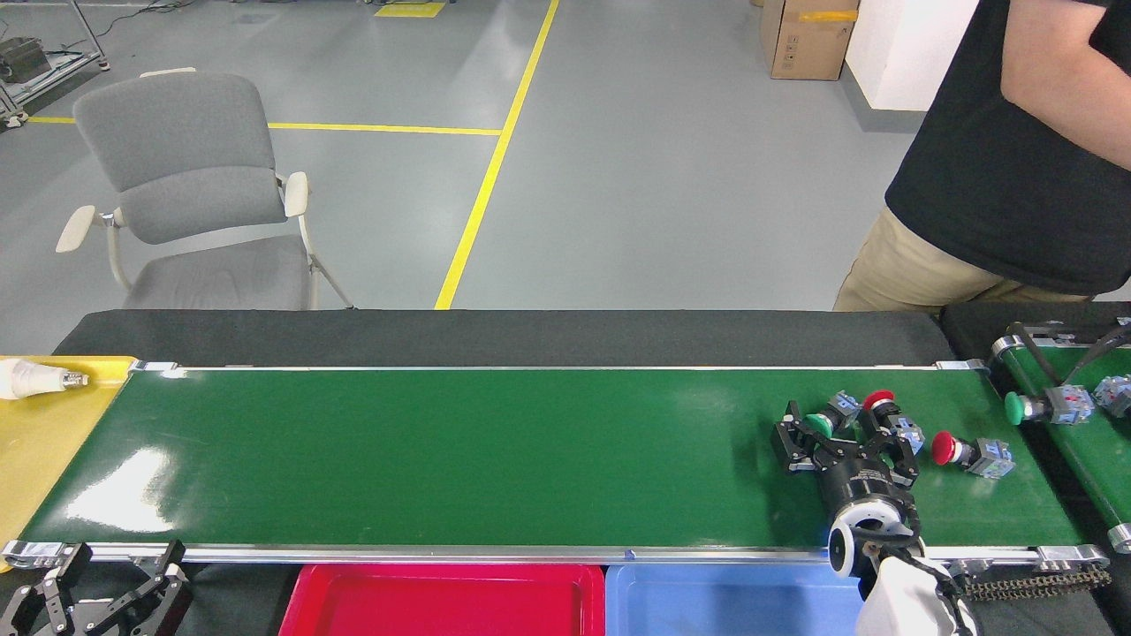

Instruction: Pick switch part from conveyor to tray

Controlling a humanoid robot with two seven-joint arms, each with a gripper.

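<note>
A finger of my right gripper [873, 433] sits very close to the neighbouring red-capped part [897, 420], so I expect that part to turn on the belt when I lift the green-capped part.
The conveyor [459, 459] is a wide glossy green belt across the middle of the head view. Three switch parts lie near its right end: a green-capped one [829, 419], a red-capped one [885, 409] and another red-capped one [967, 451]. My right gripper [838, 435] hovers over the belt, open, with its fingers on either side of the green-capped part. My left gripper [119, 576] sits open below the belt's near left corner, holding nothing. A red tray [442, 602] and a blue tray [724, 602] stand at the near edge.
A narrower green belt [1091, 459] at the far right carries more switch parts [1047, 406]. A yellow tray [44, 442] with a light bulb [35, 380] lies at the left end. A person [998, 177] stands behind at the right; a grey chair [190, 185] at the back left.
</note>
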